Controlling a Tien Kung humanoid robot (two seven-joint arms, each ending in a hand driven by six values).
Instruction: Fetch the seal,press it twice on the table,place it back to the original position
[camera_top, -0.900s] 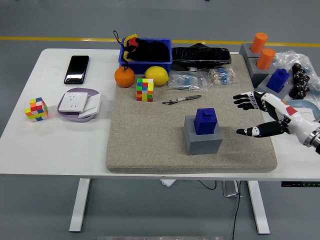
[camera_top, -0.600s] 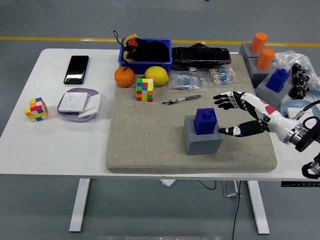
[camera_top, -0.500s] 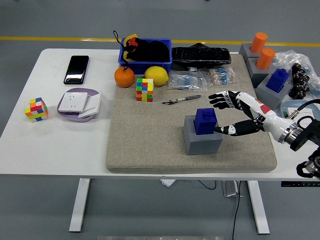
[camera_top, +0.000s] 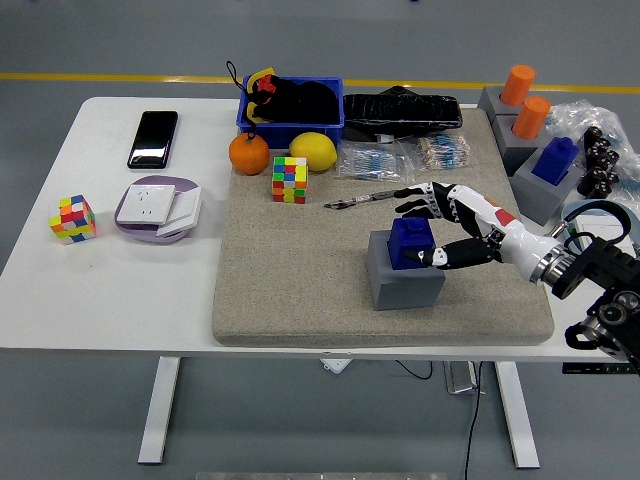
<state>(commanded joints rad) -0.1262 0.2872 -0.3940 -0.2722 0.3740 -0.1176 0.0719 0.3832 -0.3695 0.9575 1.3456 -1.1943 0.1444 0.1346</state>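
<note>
The blue seal's foot (camera_top: 411, 243) is framed by the grey block's rim (camera_top: 380, 256), so the blue seal will come out of a hidden square hole in the block when the robot lifts it.
A blue seal (camera_top: 409, 242) stands upright in its grey block holder (camera_top: 404, 272) on the beige mat (camera_top: 300, 270), right of centre. My right hand (camera_top: 428, 228) reaches in from the right with its fingers spread around the seal's top; the thumb (camera_top: 437, 257) is at the seal's near right side and the other fingers (camera_top: 412, 200) hover just behind it. The hand is open, and I cannot tell whether it touches the seal. My left hand is out of sight.
A pen (camera_top: 362, 199) lies just behind the hand. Two Rubik's cubes (camera_top: 289, 179) (camera_top: 74, 218), an orange (camera_top: 249, 154), a lemon (camera_top: 313, 151), a blue bin (camera_top: 292, 107), a phone (camera_top: 154, 138), a socket plate (camera_top: 158, 206). Other seals (camera_top: 535, 125) stand at far right.
My right hand has moved left across the mat, from well right of the seal to closing in around its top. The seal and holder have not moved.
</note>
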